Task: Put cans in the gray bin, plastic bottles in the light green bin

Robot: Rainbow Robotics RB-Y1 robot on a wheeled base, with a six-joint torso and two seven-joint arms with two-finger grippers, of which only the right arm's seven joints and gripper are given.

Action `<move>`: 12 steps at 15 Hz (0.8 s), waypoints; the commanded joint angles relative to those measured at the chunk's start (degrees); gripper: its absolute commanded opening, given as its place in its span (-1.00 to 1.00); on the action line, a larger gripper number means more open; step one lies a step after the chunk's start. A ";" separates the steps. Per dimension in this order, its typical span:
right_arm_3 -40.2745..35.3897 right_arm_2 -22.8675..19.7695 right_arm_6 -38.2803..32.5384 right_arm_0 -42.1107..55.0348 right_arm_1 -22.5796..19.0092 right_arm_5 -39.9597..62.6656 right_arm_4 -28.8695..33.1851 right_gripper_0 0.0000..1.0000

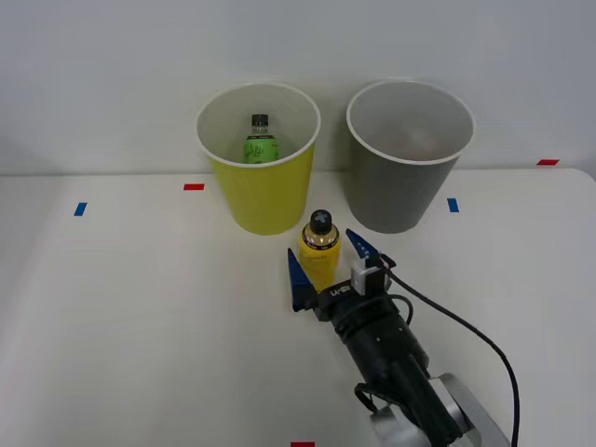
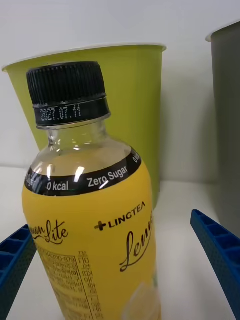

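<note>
The green-labelled bottle (image 1: 261,144) is standing in open space inside the light green bin (image 1: 228,130), so I expect it to move when I drop the yellow plastic bottle in.
A yellow plastic bottle (image 1: 319,251) (image 2: 90,225) with a black cap stands upright on the white table, just in front of the two bins. My right gripper (image 1: 328,261) (image 2: 120,270) is open around it, one blue ribbed finger (image 1: 298,276) on each side, not touching it. The light green bin (image 1: 260,158) (image 2: 125,100) stands behind the bottle and holds a green-labelled bottle (image 1: 261,142) upright inside. The gray bin (image 1: 408,158) (image 2: 227,125) stands to its right. No cans are visible.
The white table (image 1: 121,317) stretches wide to the left and front. Small red and blue tape marks (image 1: 194,186) dot its surface. A black cable (image 1: 466,335) runs along my arm to the right. A pale wall stands behind the bins.
</note>
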 commanded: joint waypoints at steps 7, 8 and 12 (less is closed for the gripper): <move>0.07 -0.09 0.96 -0.75 0.18 0.36 1.50 1.00; 0.07 -0.09 1.05 -0.84 0.18 0.54 1.76 1.00; 0.07 0.00 1.75 -1.45 0.18 1.06 3.08 0.27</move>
